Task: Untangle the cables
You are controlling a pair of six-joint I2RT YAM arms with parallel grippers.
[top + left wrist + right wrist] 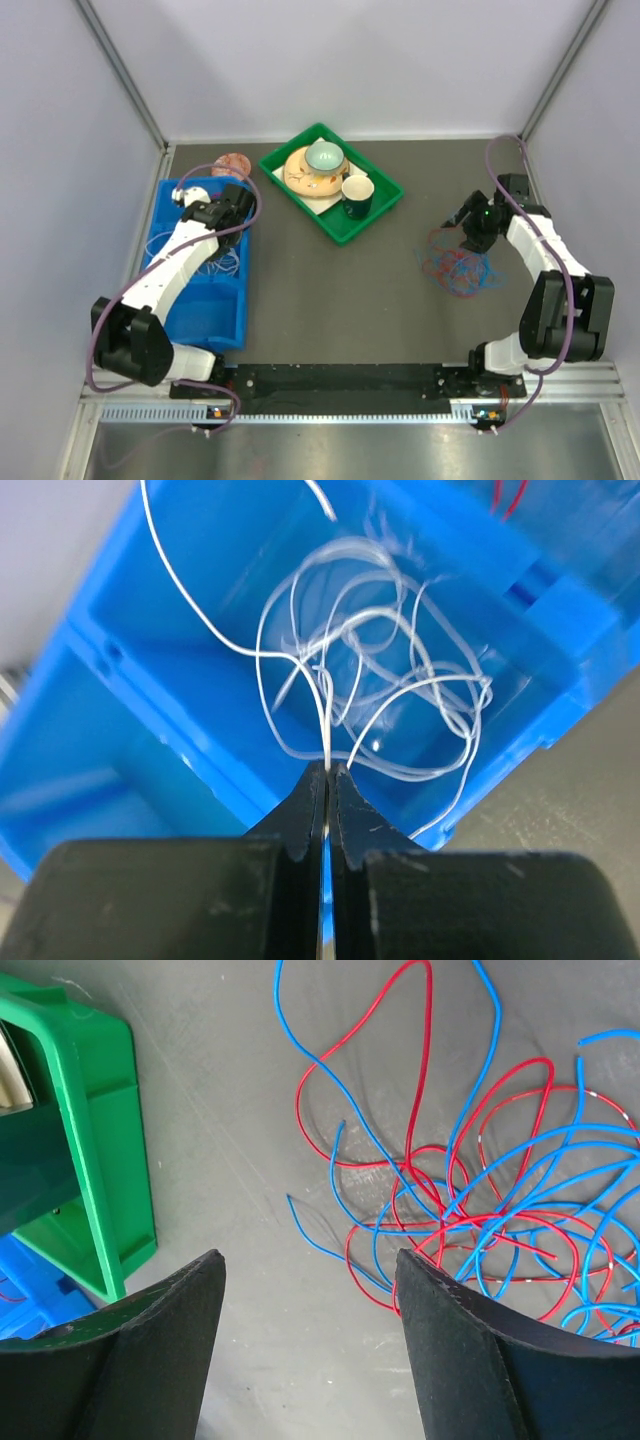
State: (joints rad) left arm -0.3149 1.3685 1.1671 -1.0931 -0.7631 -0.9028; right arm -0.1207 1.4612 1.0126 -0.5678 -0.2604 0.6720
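Observation:
I expect the red cable and the blue cable point(462, 269) to come up together in a clump when I lift the heap, because the loops weave through each other point(465, 1222).
A white cable point(380, 680) lies in loose loops inside the blue bin point(130, 710), and one strand rises straight into my left gripper point(327, 768), which is shut on it above the bin. In the top view that gripper point(238, 196) hovers over the bin's point(225, 310) far end. The red cable point(420, 1090) and the blue cable point(520, 1160) lie tangled together on the grey table, seen from above as a small heap point(458, 268). My right gripper point(310, 1260) stands open above the back edge of the heap, with nothing between its fingers.
A green tray point(375, 215) at the back centre holds a plate, a bowl and a dark cup; its corner point(95, 1160) shows left of the right gripper. A brownish round thing point(233, 163) lies behind the blue bin. Walls close in left, right and behind.

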